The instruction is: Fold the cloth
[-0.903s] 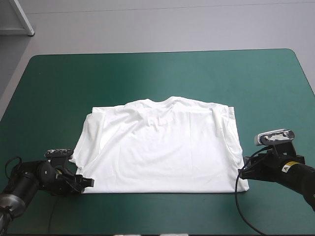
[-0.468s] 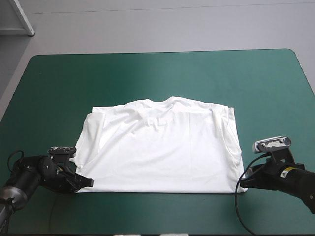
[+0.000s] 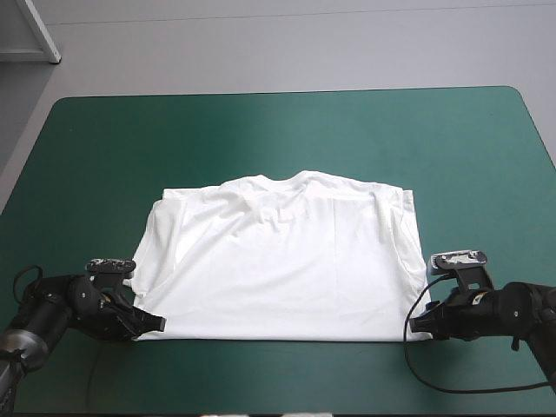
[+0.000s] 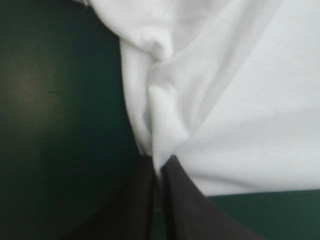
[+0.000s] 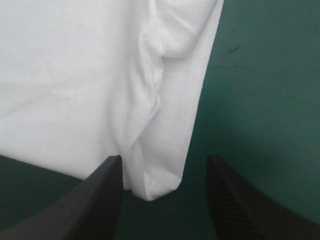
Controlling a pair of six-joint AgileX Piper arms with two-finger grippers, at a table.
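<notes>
My gripper will make the T-shirt (image 3: pixel 278 269) gather into a compact, rumpled bundle when I fold and move it, because loose creases (image 3: pixel 388 228) run down the folded-in side.
The white T-shirt (image 3: pixel 282 261) lies spread flat in the middle of the teal-green table, collar toward the far edge, sleeves folded in. My left gripper (image 3: pixel 155 322) is at the shirt's near left corner, its black fingers all but shut with a pinched fold of T-shirt (image 4: pixel 160 125) between them. My right gripper (image 3: pixel 417 323) sits at the near right corner, open. In the right wrist view that corner of the T-shirt (image 5: pixel 160 175) lies between the two spread fingers (image 5: pixel 102 195) of my right gripper (image 5: pixel 162 165), touching neither.
Bare teal-green cover (image 3: pixel 278 139) surrounds the shirt on all sides, widest to the left and right. A narrow strip of table (image 3: pixel 278 373) runs between the shirt's hem and the near edge.
My right gripper has come down toward the table at the shirt's near right corner. My left gripper has shifted only slightly at the near left corner.
</notes>
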